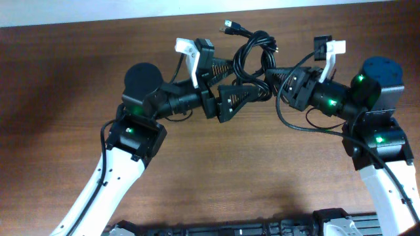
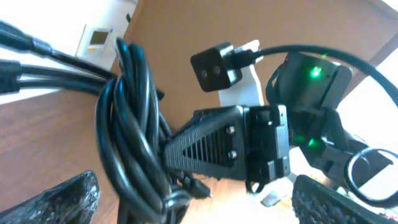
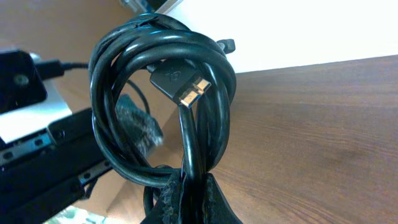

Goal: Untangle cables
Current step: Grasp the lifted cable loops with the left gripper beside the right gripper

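Next, my left gripper clamps the cable bundle [image 1: 252, 79] first while my right gripper takes a strand of cable to pull free, because my right gripper holds the cables' loops bunched together [image 1: 261, 39].
The cables [image 1: 252, 51] are a tangled bundle of thin black cords at the table's far middle, with one metal-tipped plug [image 1: 228, 26] sticking out to the upper left. My right gripper [image 1: 270, 77] is shut on a cable strand. In the right wrist view the jaws [image 3: 193, 196] pinch it, with loops [image 3: 124, 93] and a metal-tipped plug [image 3: 186, 87] above them. My left gripper [image 1: 264, 93] is open at the left side of the bundle, facing the right gripper. In the left wrist view its wide-apart fingers [image 2: 199, 208] straddle the hanging cables [image 2: 130, 124], which are close to the left finger.
The brown wooden table [image 1: 210, 170] ends at a white edge [image 1: 98, 10] just behind the cables. The right arm's thicker wire [image 1: 289, 121] loops down beside its wrist. Both arm bases stand at the front corners. The right gripper's body [image 2: 236, 146] takes up the centre-right of the left wrist view.
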Tool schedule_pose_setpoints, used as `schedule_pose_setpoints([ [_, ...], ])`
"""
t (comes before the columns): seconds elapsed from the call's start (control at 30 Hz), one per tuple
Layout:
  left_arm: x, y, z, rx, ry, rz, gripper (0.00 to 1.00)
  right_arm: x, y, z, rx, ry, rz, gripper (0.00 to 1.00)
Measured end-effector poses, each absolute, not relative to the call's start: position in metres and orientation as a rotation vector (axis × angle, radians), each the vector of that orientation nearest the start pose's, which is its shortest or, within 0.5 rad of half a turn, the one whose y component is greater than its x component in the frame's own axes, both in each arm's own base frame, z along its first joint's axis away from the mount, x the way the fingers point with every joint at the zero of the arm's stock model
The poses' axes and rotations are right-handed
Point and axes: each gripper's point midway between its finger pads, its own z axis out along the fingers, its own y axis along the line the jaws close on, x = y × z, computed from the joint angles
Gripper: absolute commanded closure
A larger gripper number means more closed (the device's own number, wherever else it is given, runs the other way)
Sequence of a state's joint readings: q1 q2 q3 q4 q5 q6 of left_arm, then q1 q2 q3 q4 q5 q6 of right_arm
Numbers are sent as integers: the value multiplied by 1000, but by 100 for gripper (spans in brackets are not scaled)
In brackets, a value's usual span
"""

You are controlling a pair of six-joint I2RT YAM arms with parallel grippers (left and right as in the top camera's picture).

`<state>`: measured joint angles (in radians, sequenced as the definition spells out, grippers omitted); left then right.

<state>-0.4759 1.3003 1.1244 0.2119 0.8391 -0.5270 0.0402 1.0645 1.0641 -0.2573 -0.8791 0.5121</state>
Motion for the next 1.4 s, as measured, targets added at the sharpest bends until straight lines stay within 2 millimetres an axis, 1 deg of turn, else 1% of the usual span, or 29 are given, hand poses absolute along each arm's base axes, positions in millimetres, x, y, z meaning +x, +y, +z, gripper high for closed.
schedule_pose_setpoints([
  [0.1, 288, -292, 396, 692, 1565, -1399, 7, 304, 148, 359, -279, 1865, 1180, 96],
  [0.2, 288, -292, 398, 691, 1558, -1398, 7, 299, 152, 360, -335, 1850, 1191, 96],
  [0.27, 289, -292, 398, 688, 1558, -1396, 12, 297, 154, 361, -361, 1844, 1202, 96],
  [0.3, 289, -292, 398, 686, 1559, -1397, 16, 295, 156, 361, -372, 1841, 1205, 96],
  [0.33, 289, -292, 398, 684, 1561, -1399, 27, 294, 157, 361, -380, 1840, 1208, 96],
  [0.37, 289, -292, 398, 682, 1562, -1400, 44, 293, 159, 361, -392, 1838, 1214, 96],
  [0.4, 289, -292, 398, 679, 1564, -1400, 69, 291, 162, 361, -403, 1837, 1222, 96],
  [0.47, 289, -292, 398, 677, 1566, -1401, 100, 289, 165, 361, -418, 1835, 1232, 96],
  [0.63, 289, -292, 397, 677, 1569, -1402, 100, 290, 164, 362, -416, 1833, 1225, 96],
  [0.67, 289, -292, 397, 677, 1568, -1401, 100, 290, 164, 362, -416, 1834, 1226, 91],
  [0.73, 289, -292, 397, 677, 1568, -1401, 100, 290, 164, 362, -419, 1832, 1224, 71],
  [0.8, 290, -292, 397, 673, 1568, -1397, 100, 288, 165, 362, -434, 1827, 1224, 59],
  [0.83, 291, -291, 397, 671, 1568, -1393, 100, 288, 166, 362, -448, 1820, 1219, 57],
  [0.97, 292, -291, 396, 665, 1570, -1388, 100, 287, 166, 367, -496, 1779, 1190, 55],
  [1.07, 292, -291, 396, 671, 1566, -1383, 100, 290, 166, 377, -537, 1718, 1153, 55],
  [1.13, 291, -292, 396, 677, 1565, -1383, 100, 290, 166, 381, -562, 1687, 1128, 56],
  [1.17, 291, -292, 396, 681, 1564, -1382, 100, 290, 166, 381, -567, 1683, 1119, 59],
  [1.2, 291, -292, 396, 683, 1563, -1383, 100, 291, 165, 381, -571, 1679, 1109, 65],
  [1.3, 290, -292, 396, 692, 1561, -1385, 100, 292, 164, 381, -574, 1673, 1091, 69],
  [1.37, 289, -293, 396, 694, 1560, -1387, 100, 293, 164, 381, -571, 1676, 1086, 75],
  [1.4, 288, -293, 396, 695, 1560, -1388, 100, 293, 164, 380, -570, 1678, 1085, 76],
])
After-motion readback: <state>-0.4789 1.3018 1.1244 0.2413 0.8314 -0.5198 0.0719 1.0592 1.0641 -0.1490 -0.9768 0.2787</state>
